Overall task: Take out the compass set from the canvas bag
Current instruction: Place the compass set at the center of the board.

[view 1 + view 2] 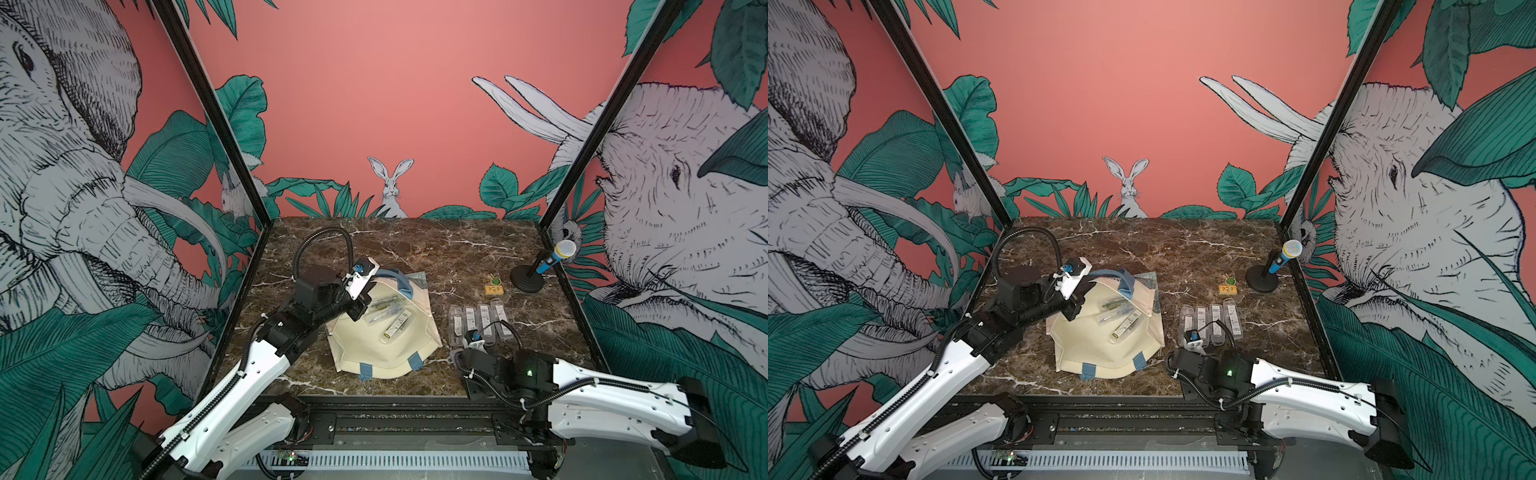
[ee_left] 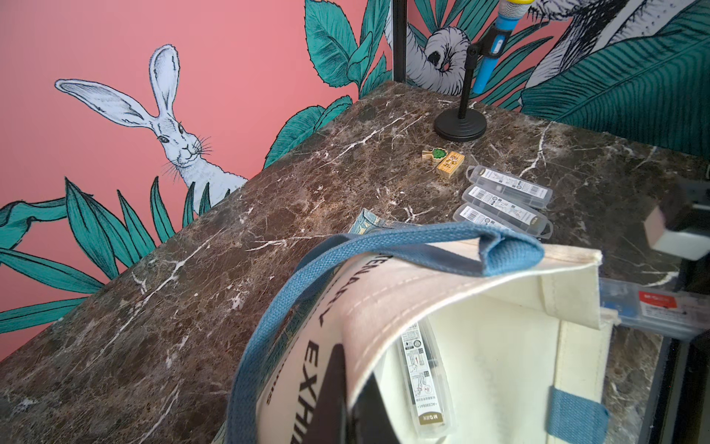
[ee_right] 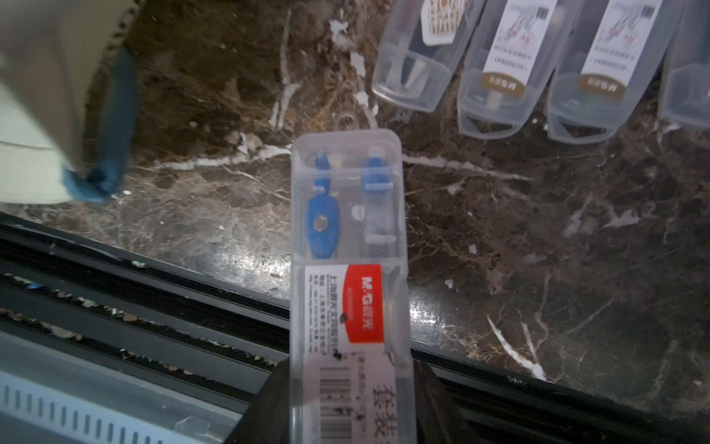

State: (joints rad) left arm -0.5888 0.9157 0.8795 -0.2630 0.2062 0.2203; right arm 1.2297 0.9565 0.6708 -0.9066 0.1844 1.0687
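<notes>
I keep lowering the compass set (image 3: 351,222) with my right gripper until it lies flat. The compass set is hanging over open marble (image 3: 449,214), clear of the bag and the row of cases.
The cream canvas bag (image 1: 386,349) (image 1: 1100,345) lies at the table's middle with its mouth held open. My left gripper (image 1: 359,309) (image 2: 351,388) is shut on the bag's far rim beside a blue handle (image 2: 384,246). Clear compass set cases (image 1: 397,324) (image 2: 422,376) lie inside the bag. My right gripper (image 3: 351,369) is shut on a compass set (image 3: 347,215), a clear case with a red label and a blue compass. It hangs over the table's front edge, to the right of the bag. Several more cases (image 1: 478,322) (image 3: 511,65) lie in a row just beyond it.
A blue microphone on a black stand (image 1: 540,266) is at the back right. Small wooden pieces (image 1: 494,286) lie near it. A blue-green patterned piece (image 1: 415,278) pokes out from under the bag. A black rail (image 1: 395,403) runs along the front edge.
</notes>
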